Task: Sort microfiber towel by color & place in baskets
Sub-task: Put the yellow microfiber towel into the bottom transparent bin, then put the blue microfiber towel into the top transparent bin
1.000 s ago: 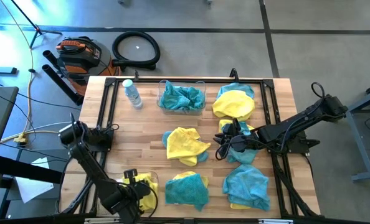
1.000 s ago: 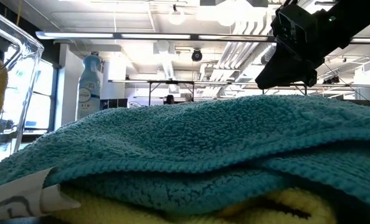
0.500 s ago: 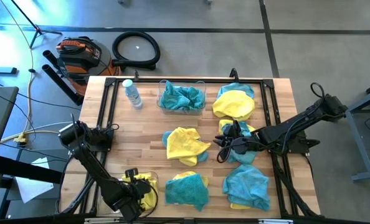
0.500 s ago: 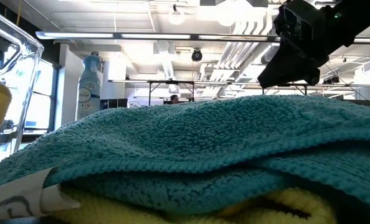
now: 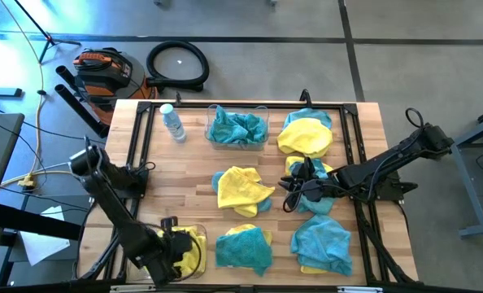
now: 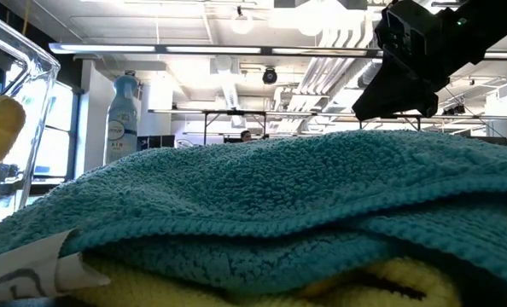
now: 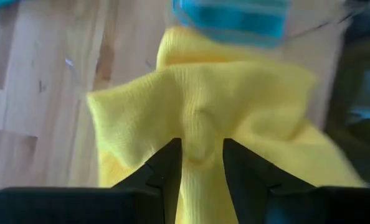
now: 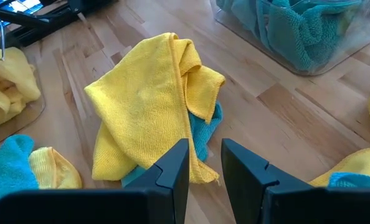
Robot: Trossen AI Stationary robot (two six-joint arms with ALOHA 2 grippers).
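A teal towel lies over the yellow towel (image 5: 292, 162) next to the robot's right gripper, so the right gripper should first lift the teal towel (image 5: 316, 206) off into the far basket.
Teal and yellow microfiber towels lie across the table. One clear basket (image 5: 239, 128) at the far edge holds teal towels. A second clear basket (image 5: 194, 236) at the near-left corner holds yellow ones. My left gripper (image 5: 175, 247) is over that near-left basket, open above a yellow towel (image 7: 203, 106). My right gripper (image 5: 289, 194) hovers mid-right with its fingers a little apart, empty. It faces a loose yellow towel (image 8: 151, 99) that lies on a teal one. My left gripper holds nothing (image 7: 200, 127) between its two fingers, which are apart above the yellow towel. Creases show in the gap between the fingers. The cloth spreads out below them, over the near-left basket.
A small air freshener can (image 5: 173, 122) stands at the far left. Loose towels lie at the centre (image 5: 241, 189), near centre (image 5: 244, 247), near right (image 5: 323, 242) and far right (image 5: 306, 137). A teal towel (image 6: 262, 205) fills the low view. Bare wood shows left of centre.
My left arm's upper links have swung toward the table's far-left, while its gripper has stayed over the near-left basket. The yellow cloth there has shifted a little. My right arm has kept still.
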